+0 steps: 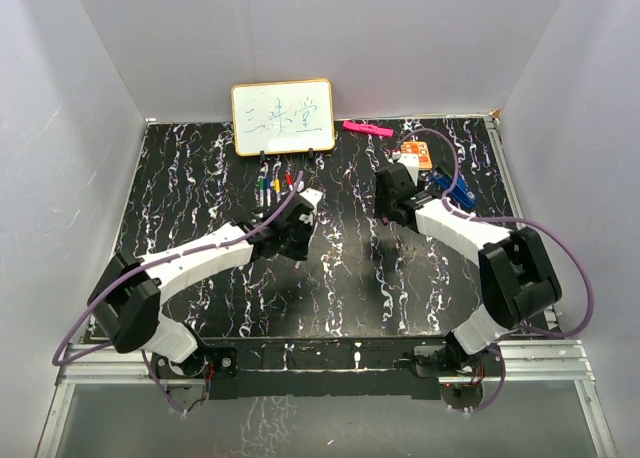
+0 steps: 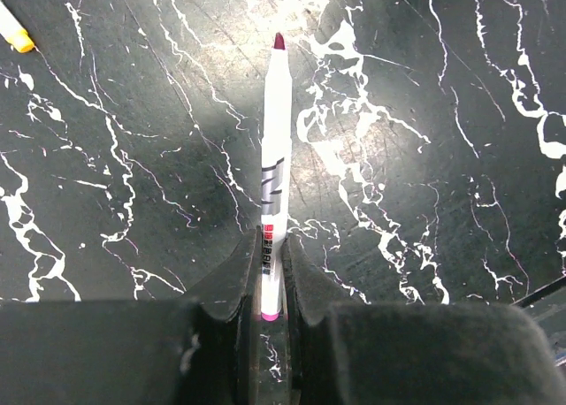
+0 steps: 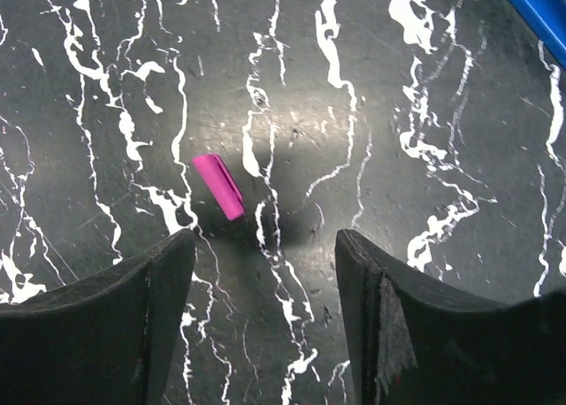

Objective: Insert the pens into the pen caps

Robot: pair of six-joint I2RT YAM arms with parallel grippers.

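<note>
Next, my right gripper lowers, turns and lines up with the pen cap's near end (image 3: pixel 232 210) before it closes, because the pink pen cap (image 3: pixel 217 185) is slanted and closer to one finger.
My left gripper (image 2: pixel 270 272) is shut on the rear end of a white-barrelled pen (image 2: pixel 274 166) with a dark red tip pointing away, above the black marbled table. In the top view the left gripper (image 1: pixel 297 228) sits at mid-table. My right gripper (image 3: pixel 265 255) is open and empty, just above the table. A small pink-purple pen cap (image 3: pixel 218 186) lies flat just ahead of its left finger. Several pens with yellow, green and red tips (image 1: pixel 275 185) lie below the whiteboard. Another pen with an orange-yellow tip (image 2: pixel 12 32) shows at the left wrist view's top left.
A small whiteboard (image 1: pixel 283 118) stands at the back. A bright pink bar (image 1: pixel 367 129) lies at the back right. An orange card (image 1: pixel 417 156) and a blue clip-like object (image 1: pixel 452 190) lie near the right arm; its blue edge (image 3: pixel 539 11) shows at top right.
</note>
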